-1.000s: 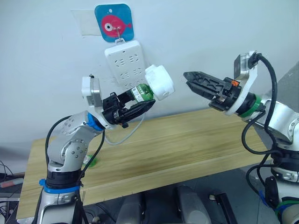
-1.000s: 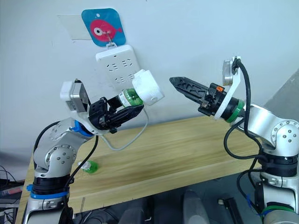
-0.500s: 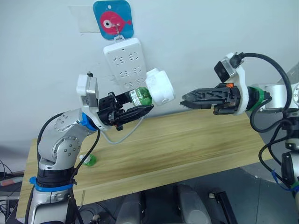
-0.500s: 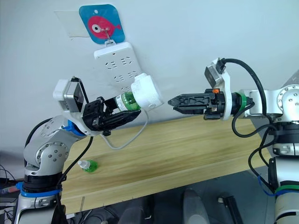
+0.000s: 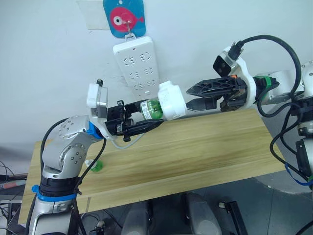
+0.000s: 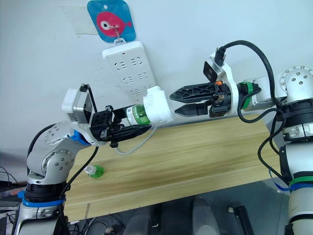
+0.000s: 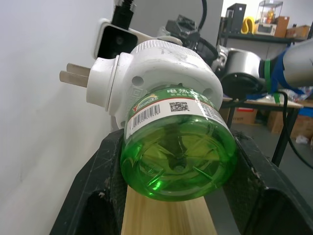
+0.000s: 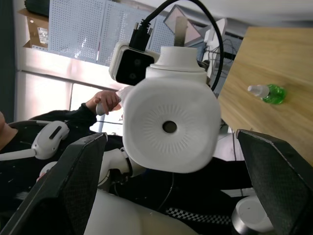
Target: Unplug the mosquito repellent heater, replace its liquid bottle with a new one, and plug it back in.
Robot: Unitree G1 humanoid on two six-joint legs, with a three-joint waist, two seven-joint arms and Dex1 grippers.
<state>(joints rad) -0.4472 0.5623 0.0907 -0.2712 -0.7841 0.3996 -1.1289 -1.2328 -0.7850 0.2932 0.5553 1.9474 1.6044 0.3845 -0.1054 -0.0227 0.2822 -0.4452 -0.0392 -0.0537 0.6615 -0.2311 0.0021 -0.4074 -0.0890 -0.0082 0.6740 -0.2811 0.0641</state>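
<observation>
The green bottle (image 5: 154,109) is deep in the heater's rim (image 5: 163,105). The bottle will stay attached when I hold the heater and open my left gripper.
The mosquito repellent heater (image 5: 171,100) is a rounded white unit held in the air in front of the wall. Its two metal prongs (image 7: 73,76) are free of any socket. A green liquid bottle (image 5: 152,108) is screwed into it. My left gripper (image 5: 146,117) is shut on that bottle, its black fingers (image 7: 98,196) on either side of it. My right gripper (image 5: 188,98) is open at the heater's vented face (image 8: 170,127). Its fingertips are just short of the heater, not yet around it. A second small green bottle (image 5: 95,166) lies on the table at the left.
A long white power strip (image 5: 139,66) hangs on the wall under a blue fish hook (image 5: 124,17), just behind the heater; its cable drops to the wooden table (image 5: 195,152). A person's hand (image 8: 105,100) shows in the background of the right wrist view.
My right gripper has swung left to the heater and turned, already open, just in front of its end. My left gripper has kept its hold on the bottle and lowered the heater slightly.
</observation>
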